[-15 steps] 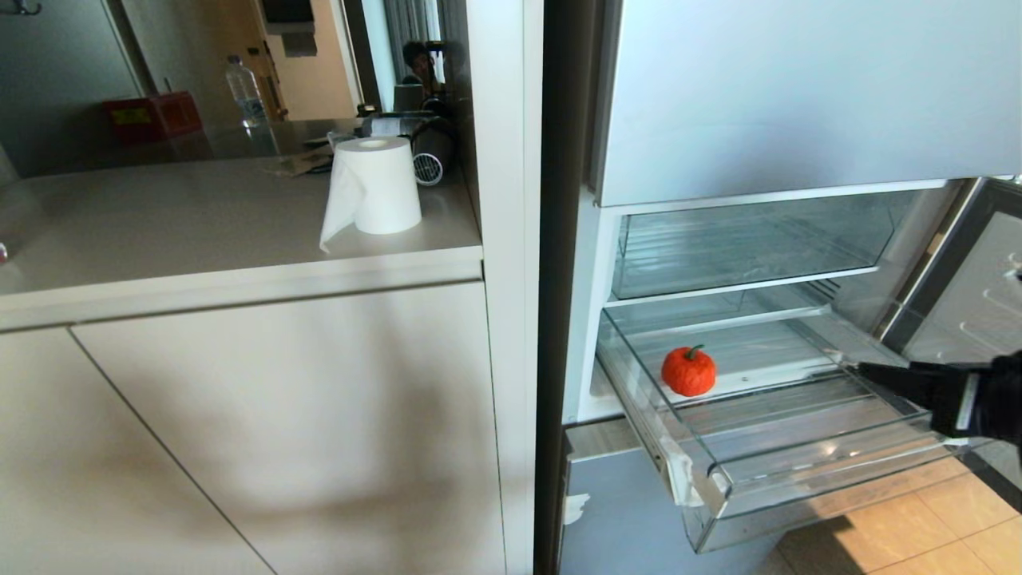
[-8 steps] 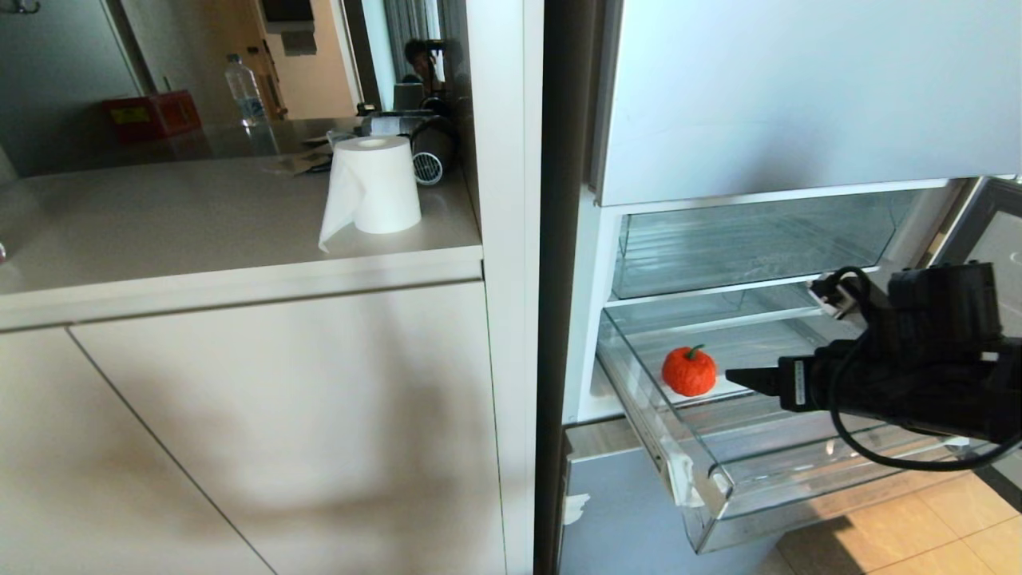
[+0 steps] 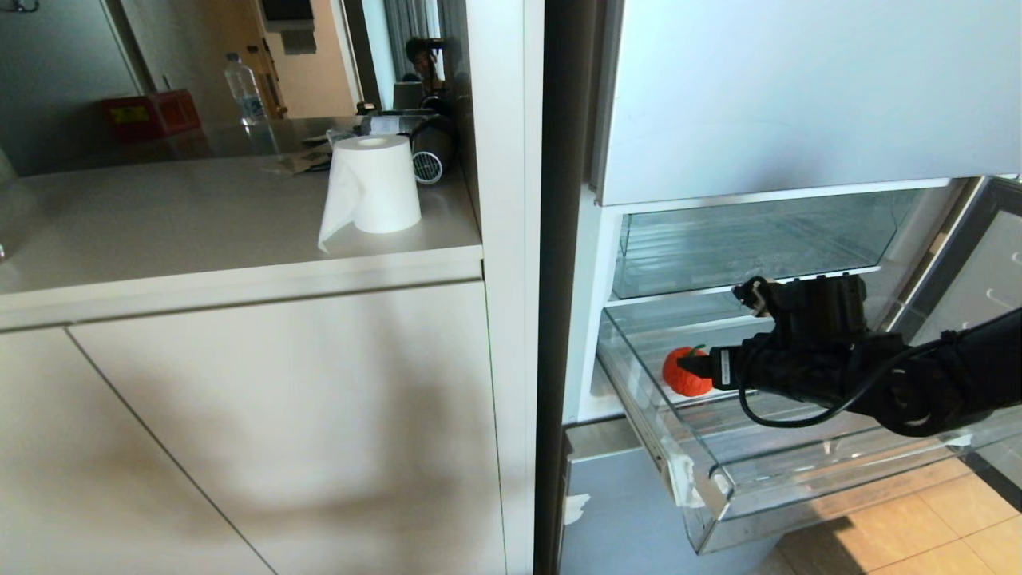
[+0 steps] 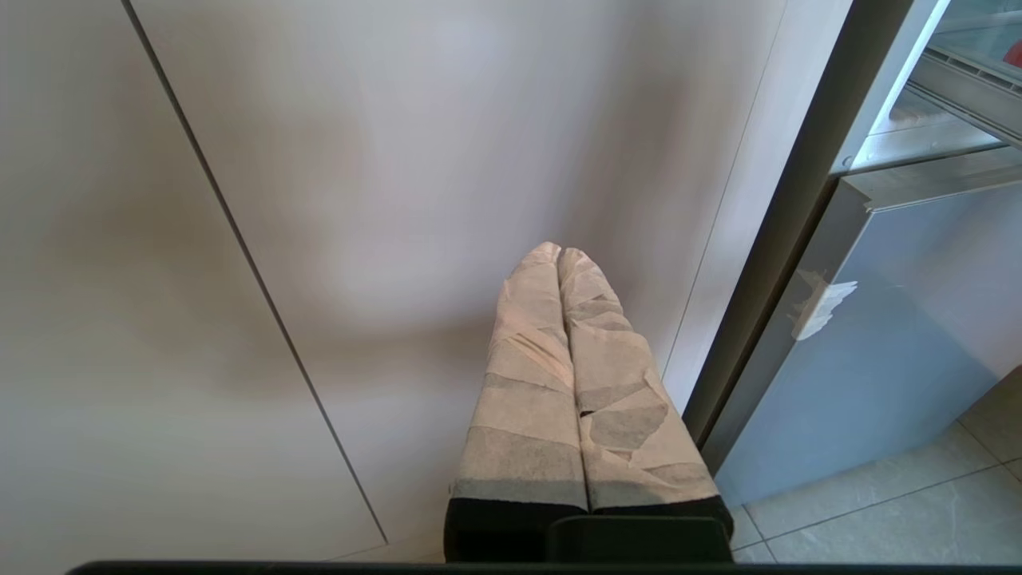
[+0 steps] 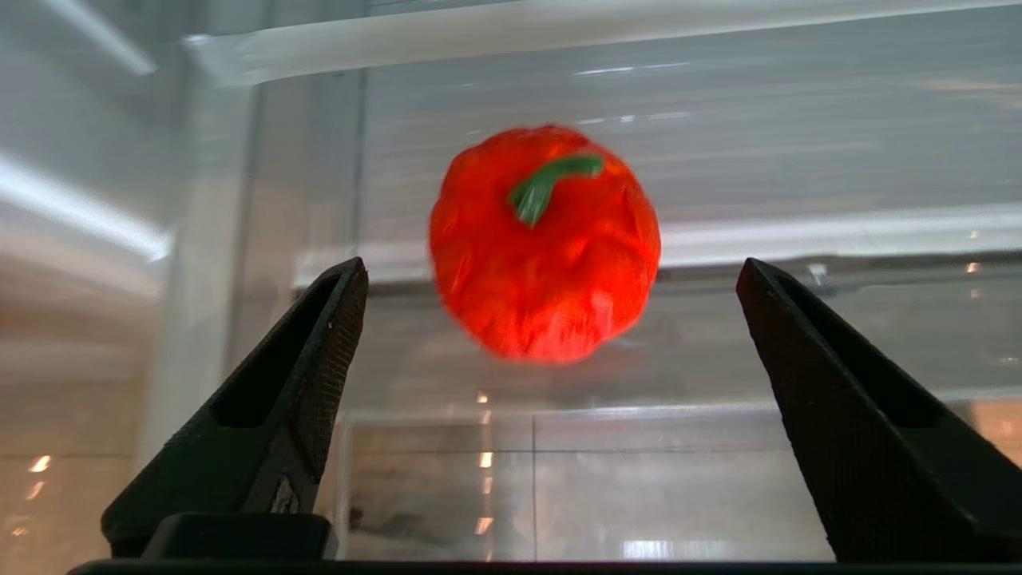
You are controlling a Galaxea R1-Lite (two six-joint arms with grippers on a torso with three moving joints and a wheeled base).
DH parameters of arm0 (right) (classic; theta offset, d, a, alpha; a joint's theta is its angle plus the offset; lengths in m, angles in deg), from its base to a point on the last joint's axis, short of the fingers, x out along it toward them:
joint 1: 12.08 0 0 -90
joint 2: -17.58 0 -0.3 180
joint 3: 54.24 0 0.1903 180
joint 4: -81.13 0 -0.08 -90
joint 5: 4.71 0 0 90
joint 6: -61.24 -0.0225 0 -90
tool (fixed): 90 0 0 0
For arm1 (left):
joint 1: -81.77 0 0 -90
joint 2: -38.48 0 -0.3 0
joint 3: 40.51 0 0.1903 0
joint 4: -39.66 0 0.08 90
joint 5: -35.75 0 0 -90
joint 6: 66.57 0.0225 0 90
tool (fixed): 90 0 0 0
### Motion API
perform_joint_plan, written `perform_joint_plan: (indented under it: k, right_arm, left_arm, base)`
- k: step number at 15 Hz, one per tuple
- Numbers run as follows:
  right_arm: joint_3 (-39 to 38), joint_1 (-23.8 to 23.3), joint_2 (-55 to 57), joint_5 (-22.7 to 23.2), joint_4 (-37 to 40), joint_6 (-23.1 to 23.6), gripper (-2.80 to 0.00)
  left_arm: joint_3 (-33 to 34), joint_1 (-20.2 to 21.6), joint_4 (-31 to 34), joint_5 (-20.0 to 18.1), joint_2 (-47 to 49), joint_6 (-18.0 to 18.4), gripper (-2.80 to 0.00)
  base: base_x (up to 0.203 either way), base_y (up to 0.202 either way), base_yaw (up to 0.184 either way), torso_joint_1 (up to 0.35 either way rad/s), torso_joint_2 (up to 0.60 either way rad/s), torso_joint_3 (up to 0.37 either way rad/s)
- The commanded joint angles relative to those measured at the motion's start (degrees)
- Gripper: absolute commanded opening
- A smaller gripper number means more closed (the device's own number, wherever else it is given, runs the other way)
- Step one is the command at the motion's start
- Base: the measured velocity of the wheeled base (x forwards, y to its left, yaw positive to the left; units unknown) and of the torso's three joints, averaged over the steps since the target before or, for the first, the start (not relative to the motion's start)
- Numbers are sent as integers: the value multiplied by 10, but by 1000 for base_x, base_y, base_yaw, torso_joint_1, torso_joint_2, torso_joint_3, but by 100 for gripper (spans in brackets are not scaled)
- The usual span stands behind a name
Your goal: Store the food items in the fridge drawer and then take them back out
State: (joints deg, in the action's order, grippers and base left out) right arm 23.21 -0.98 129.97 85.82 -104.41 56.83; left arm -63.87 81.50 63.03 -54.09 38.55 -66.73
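Observation:
The orange-red fruit (image 5: 545,244) is centred in front of the right gripper's wide-open fingers, so the robot should go on moving in until the fingers are on both sides of its widest part (image 5: 546,251) before it closes them.
The food item, a small orange-red pumpkin-like fruit (image 3: 681,382) with a green stem, lies on the floor of the pulled-out clear fridge drawer (image 3: 798,493), near its left wall. My right gripper (image 3: 693,365) reaches in over the drawer from the right, its tips at the fruit's right side. In the right wrist view the fruit (image 5: 544,247) sits just beyond the black fingertips (image 5: 351,275), and the right gripper (image 5: 551,265) is open wide, touching nothing. My left gripper (image 4: 557,252) hangs shut and empty in front of a cabinet door.
A deeper clear bin (image 3: 750,247) sits above the drawer, under a glossy pale door panel (image 3: 798,96). The fridge door (image 3: 986,279) stands open at the right. A paper roll (image 3: 374,188) stands on the counter to the left. Tiled floor (image 3: 942,527) lies below.
My right arm has swept in from the right edge across the drawer, bringing the gripper up to the fruit. The fruit and drawer have not moved.

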Motion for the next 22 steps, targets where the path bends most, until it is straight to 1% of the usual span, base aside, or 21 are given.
perform_joint_plan:
  k: [1, 6, 9, 10, 14, 16, 19, 22]
  right_arm:
    - [22, 2, 45, -15, -3, 0, 0]
    - [47, 7, 76, -22, -5, -2, 0]
    - [47, 16, 79, -23, -5, -2, 0]
    - [47, 17, 84, -23, -5, -4, -280]
    - [47, 20, 92, -29, -6, -5, -280]
    - [41, 24, 77, -47, -6, -7, -280]
    - [-4, 32, -21, -57, -3, -7, -280]
    - [-80, 42, -150, -60, -2, -6, -280]
  left_arm:
    - [0, 0, 0, 0, 0, 0, -280]
    - [0, 0, 0, 0, 0, 0, -280]
    - [0, 0, 0, 0, 0, 0, -280]
    - [0, 0, 0, 0, 0, 0, -280]
    - [0, 0, 0, 0, 0, 0, -280]
    - [0, 0, 0, 0, 0, 0, -280]
    - [0, 0, 0, 0, 0, 0, -280]
    - [0, 0, 0, 0, 0, 0, -280]
  base:
    - [0, 0, 0, 0, 0, 0]
    - [0, 0, 0, 0, 0, 0]
    - [0, 0, 0, 0, 0, 0]
    - [0, 0, 0, 0, 0, 0]
    - [0, 0, 0, 0, 0, 0]
    - [0, 0, 0, 0, 0, 0]
    - [0, 0, 0, 0, 0, 0]
    - [0, 0, 0, 0, 0, 0]
